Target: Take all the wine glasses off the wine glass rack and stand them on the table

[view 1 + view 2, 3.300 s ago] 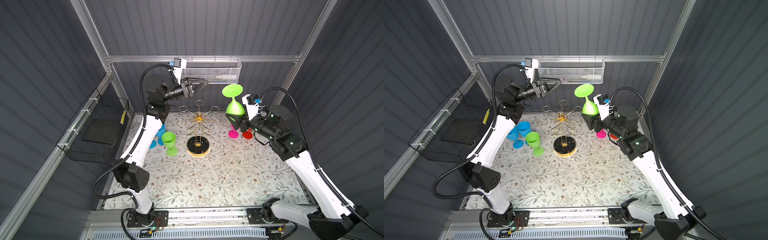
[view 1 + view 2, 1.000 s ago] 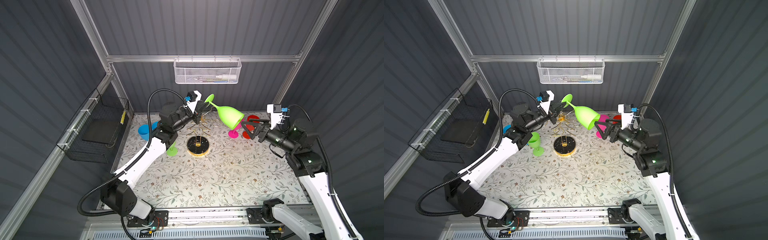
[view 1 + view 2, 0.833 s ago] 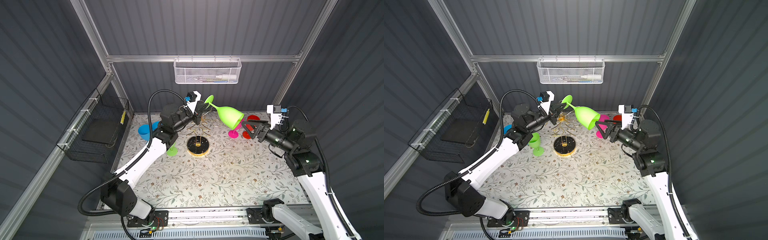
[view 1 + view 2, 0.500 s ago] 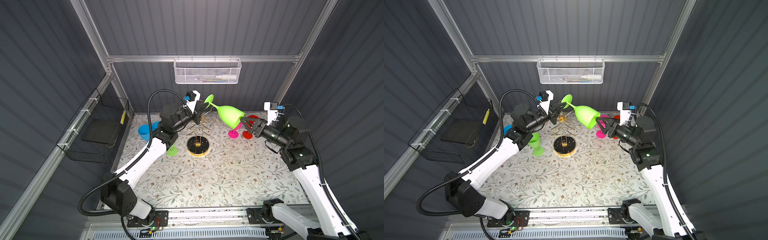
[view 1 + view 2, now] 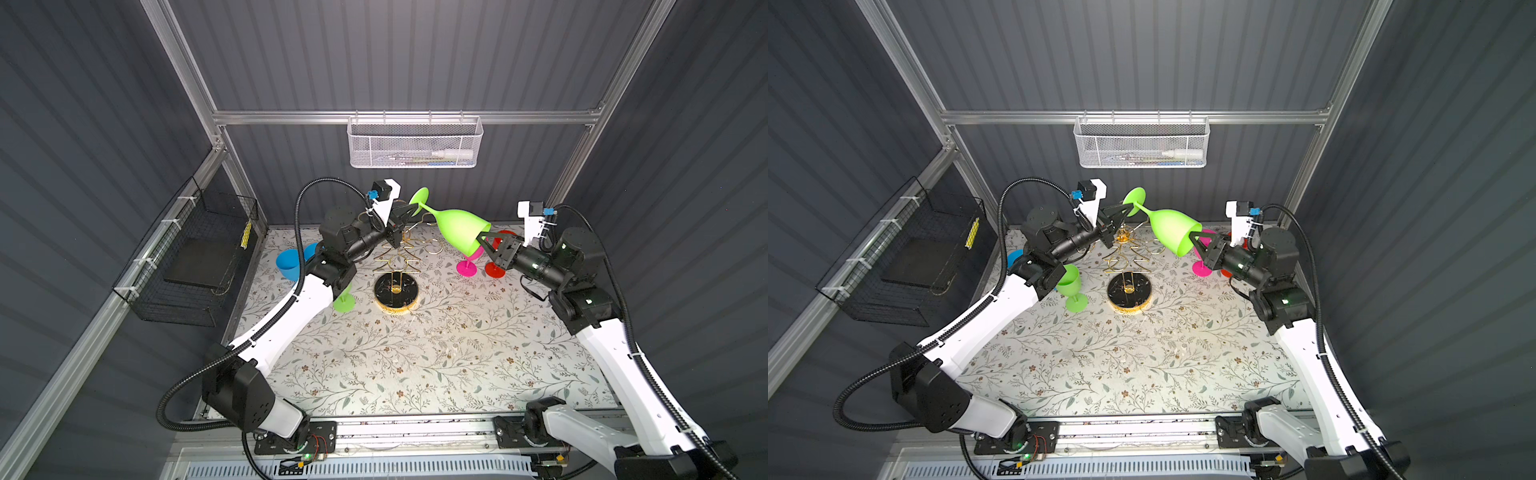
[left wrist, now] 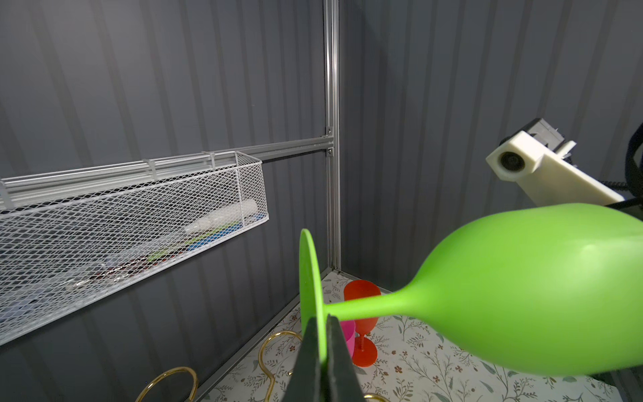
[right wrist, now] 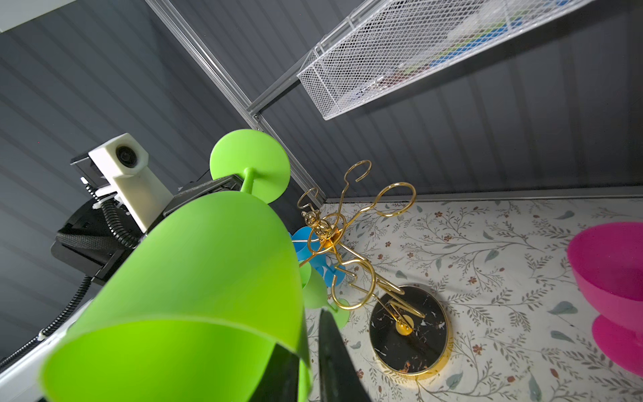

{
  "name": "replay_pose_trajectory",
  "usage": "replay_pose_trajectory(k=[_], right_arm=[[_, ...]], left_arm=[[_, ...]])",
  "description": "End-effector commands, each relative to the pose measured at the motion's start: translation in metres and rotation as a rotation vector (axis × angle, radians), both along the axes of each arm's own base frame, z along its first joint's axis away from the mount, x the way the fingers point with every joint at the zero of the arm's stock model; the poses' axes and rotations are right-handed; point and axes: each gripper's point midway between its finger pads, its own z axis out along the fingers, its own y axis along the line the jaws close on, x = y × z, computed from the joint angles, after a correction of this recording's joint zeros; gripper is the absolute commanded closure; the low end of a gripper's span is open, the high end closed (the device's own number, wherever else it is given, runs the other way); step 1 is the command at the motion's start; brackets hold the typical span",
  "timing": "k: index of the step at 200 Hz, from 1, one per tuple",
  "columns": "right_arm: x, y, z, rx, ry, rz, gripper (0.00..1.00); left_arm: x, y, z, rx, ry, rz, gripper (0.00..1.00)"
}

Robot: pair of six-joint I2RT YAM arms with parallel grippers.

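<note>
The lime green glass's foot [image 5: 420, 195] is between the closed fingers of my left gripper, so that gripper should open and move away before my right gripper stands the glass next to the red glass [image 5: 496, 270].
A lime green wine glass [image 5: 457, 227] [image 5: 1168, 229] hangs nearly level in the air above the gold wine glass rack [image 5: 396, 291] [image 5: 1128, 291], clear of its rings. My left gripper [image 5: 411, 211] [image 6: 322, 318] is shut on the glass's round foot [image 6: 308, 278]. The right gripper [image 5: 482, 243] [image 7: 306, 334] is shut on the bowl's rim, one finger inside the bowl [image 7: 191, 278] and the other finger [image 7: 330, 358] outside. The rack's black marbled base [image 7: 409, 334] stands on the floral cloth.
A second green glass [image 5: 1070, 283] and a blue one [image 5: 289, 264] stand left of the rack; pink [image 5: 467, 268] and red [image 5: 494, 269] glasses stand to its right. A white mesh basket [image 5: 415, 143] hangs on the back rail, a black wire basket [image 5: 195, 262] on the left wall.
The right gripper has moved in to the bowl's mouth and shut on its rim. The left gripper has stayed nearly still and holds the foot.
</note>
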Motion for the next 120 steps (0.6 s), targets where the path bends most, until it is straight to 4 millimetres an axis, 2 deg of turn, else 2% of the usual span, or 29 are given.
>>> replay_pose_trajectory(k=[1, 21, 34, 47, 60, 67, 69, 71, 86, 103, 120], right_arm=[[-0.003, 0.002, 0.011, 0.013, -0.031, 0.008, 0.92], [-0.004, 0.001, 0.013, 0.011, -0.032, 0.004, 1.00], [-0.004, -0.001, 0.016, 0.008, -0.037, -0.006, 1.00], [-0.005, -0.004, 0.020, -0.004, -0.042, -0.023, 1.00], [-0.007, -0.010, 0.024, -0.027, -0.050, -0.052, 1.00], [-0.008, -0.014, 0.027, -0.040, -0.055, -0.070, 1.00], [-0.009, -0.016, 0.027, -0.045, -0.056, -0.076, 1.00], [-0.009, -0.017, 0.028, -0.049, -0.058, -0.082, 1.00], [-0.013, -0.029, 0.034, -0.081, -0.068, -0.126, 1.00], [-0.020, -0.045, 0.040, -0.129, -0.076, -0.186, 1.00], [-0.029, -0.065, 0.039, -0.211, -0.054, -0.264, 1.00]], left_arm=[[-0.004, 0.002, 0.022, -0.041, -0.042, -0.013, 1.00], [-0.005, 0.002, 0.022, -0.038, -0.043, -0.016, 1.00], [-0.005, 0.004, 0.021, -0.031, -0.046, -0.003, 0.99], [-0.005, 0.007, 0.021, -0.028, -0.051, 0.014, 0.87], [-0.006, 0.010, 0.026, -0.033, -0.064, 0.033, 0.63], [-0.006, 0.012, 0.028, -0.034, -0.072, 0.043, 0.55], [-0.004, 0.012, 0.016, -0.020, -0.052, 0.045, 0.53], [-0.003, 0.012, 0.013, -0.015, -0.047, 0.050, 0.51], [0.000, 0.019, 0.012, -0.013, -0.051, 0.095, 0.30], [0.003, 0.028, 0.012, -0.012, -0.053, 0.141, 0.12], [0.007, 0.039, 0.011, -0.013, -0.051, 0.182, 0.01]])
